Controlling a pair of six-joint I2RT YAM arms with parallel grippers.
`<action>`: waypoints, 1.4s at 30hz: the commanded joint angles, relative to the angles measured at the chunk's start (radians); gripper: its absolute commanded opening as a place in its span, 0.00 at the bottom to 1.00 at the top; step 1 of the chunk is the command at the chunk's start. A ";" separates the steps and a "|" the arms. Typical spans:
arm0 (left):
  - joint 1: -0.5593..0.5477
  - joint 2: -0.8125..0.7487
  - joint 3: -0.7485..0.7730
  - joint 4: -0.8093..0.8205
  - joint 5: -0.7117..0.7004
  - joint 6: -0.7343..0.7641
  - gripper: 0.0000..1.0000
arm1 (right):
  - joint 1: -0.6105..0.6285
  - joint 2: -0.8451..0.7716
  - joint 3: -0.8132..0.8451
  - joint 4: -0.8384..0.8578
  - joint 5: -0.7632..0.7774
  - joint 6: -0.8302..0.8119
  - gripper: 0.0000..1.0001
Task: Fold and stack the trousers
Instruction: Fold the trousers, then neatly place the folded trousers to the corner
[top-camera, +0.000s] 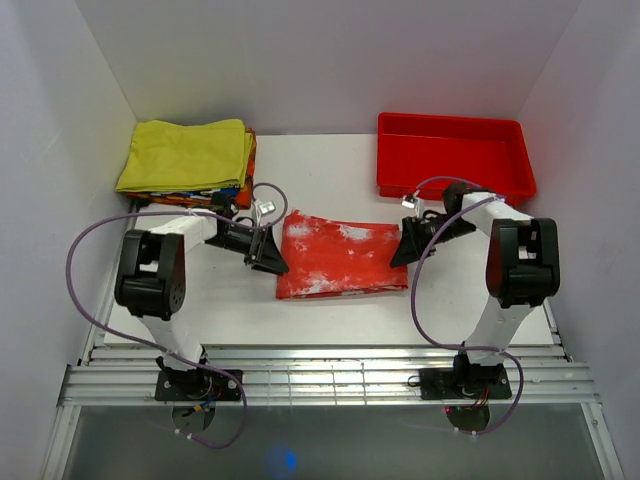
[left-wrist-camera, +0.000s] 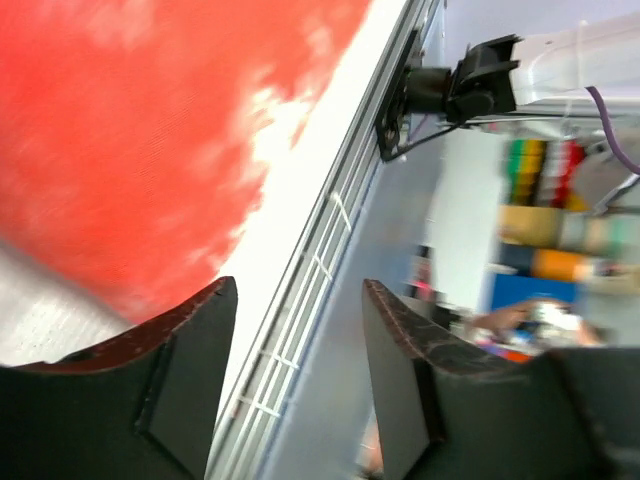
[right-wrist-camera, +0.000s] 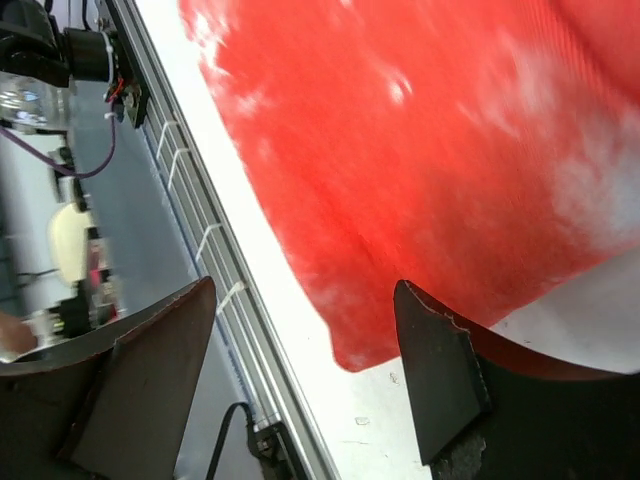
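My right gripper is now at the trousers' end far from the stack (top-camera: 401, 281), so it should first pinch the trousers' near edge's middle (top-camera: 340, 293), and then my left gripper should carry the trousers to the stack.
The red-orange trousers (top-camera: 340, 255) with white blotches lie folded into a flat rectangle at the middle of the table. They also show in the left wrist view (left-wrist-camera: 130, 130) and the right wrist view (right-wrist-camera: 430, 150). My left gripper (top-camera: 268, 256) is at their left edge, open and empty (left-wrist-camera: 298, 300). My right gripper (top-camera: 408, 246) is at their right edge, open and empty (right-wrist-camera: 305, 300), over the near right corner of the cloth.
A stack of folded garments with a plain yellow one on top (top-camera: 187, 155) sits at the back left. A rigid red tray (top-camera: 455, 155) stands at the back right. A slotted metal rail (top-camera: 330, 375) runs along the table's near edge.
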 joint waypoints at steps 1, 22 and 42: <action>0.010 -0.222 0.104 -0.040 0.064 0.124 0.64 | -0.003 -0.142 0.107 -0.050 -0.048 -0.057 0.77; 0.017 0.281 0.221 0.753 -0.221 -0.582 0.63 | 0.029 0.193 0.084 0.600 0.006 0.349 0.70; 0.341 -0.469 0.129 0.383 -0.227 -0.505 0.98 | 0.475 -0.470 -0.043 0.452 0.592 0.092 0.79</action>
